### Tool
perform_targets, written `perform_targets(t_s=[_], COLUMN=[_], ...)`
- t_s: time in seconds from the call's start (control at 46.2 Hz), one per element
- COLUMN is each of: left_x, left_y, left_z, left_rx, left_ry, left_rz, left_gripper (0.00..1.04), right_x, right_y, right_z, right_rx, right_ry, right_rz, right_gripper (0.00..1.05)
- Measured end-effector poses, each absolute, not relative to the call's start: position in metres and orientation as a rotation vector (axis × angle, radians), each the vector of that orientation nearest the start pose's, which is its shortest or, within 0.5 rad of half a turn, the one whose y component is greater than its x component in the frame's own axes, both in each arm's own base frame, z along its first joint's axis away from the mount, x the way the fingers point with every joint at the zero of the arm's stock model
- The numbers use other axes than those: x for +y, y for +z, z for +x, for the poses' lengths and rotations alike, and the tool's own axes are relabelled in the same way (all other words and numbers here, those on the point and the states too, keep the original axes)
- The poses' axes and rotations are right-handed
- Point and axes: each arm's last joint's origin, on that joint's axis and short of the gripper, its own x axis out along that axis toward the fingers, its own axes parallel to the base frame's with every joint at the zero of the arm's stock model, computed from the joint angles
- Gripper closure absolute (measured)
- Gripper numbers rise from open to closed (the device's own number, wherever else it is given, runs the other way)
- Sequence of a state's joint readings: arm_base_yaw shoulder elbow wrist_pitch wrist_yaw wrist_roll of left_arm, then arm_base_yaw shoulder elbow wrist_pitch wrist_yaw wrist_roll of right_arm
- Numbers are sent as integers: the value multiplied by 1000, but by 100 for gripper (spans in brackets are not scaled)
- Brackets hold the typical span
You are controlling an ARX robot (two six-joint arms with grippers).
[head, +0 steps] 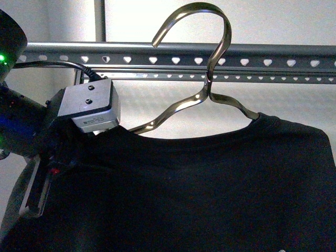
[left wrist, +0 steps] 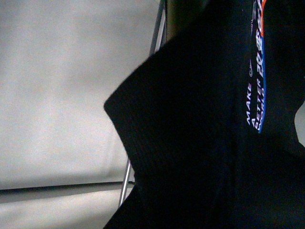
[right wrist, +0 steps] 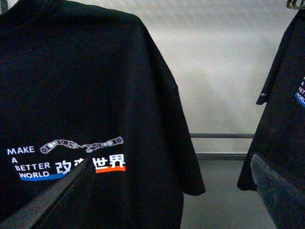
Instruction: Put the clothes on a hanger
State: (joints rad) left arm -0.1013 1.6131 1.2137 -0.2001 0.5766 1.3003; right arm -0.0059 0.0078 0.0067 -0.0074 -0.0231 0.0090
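The black T-shirt will turn edge-on with its hanger when I hang it on the grey rail, because the hook's open curve lies along the rail.
The clothes, a black T-shirt, hang on a shiny coat hanger. Its hook rises in front of and above the hanger's grey rail with heart-shaped holes; I cannot tell whether it rests on the rail. My left gripper is shut on the shirt's left shoulder, its fingers buried in cloth. In the left wrist view black cloth with the printed logo covers about the right half of the frame. My right gripper is open and empty, facing the shirt's back and logo.
A second black T-shirt hangs at the edge of the right wrist view. Thin metal rack rails show beside the cloth. A low rail and a pale wall lie behind.
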Motion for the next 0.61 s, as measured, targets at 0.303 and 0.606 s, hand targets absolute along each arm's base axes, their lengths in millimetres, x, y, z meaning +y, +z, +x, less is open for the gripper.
perform_targets(t_s=[0.303,0.606], left_x=[-52,-51], left_y=[275,275], left_z=[353,353], left_rx=[81,83], left_ry=[-930,-927], left_rz=[1066,1066], left_gripper=[93,93], right_x=[-24,-42], right_y=[199,250], right_z=[122,199], right_rx=[169,81], right_ry=[543,650], right_rz=[48,-517], right_gripper=[7,7])
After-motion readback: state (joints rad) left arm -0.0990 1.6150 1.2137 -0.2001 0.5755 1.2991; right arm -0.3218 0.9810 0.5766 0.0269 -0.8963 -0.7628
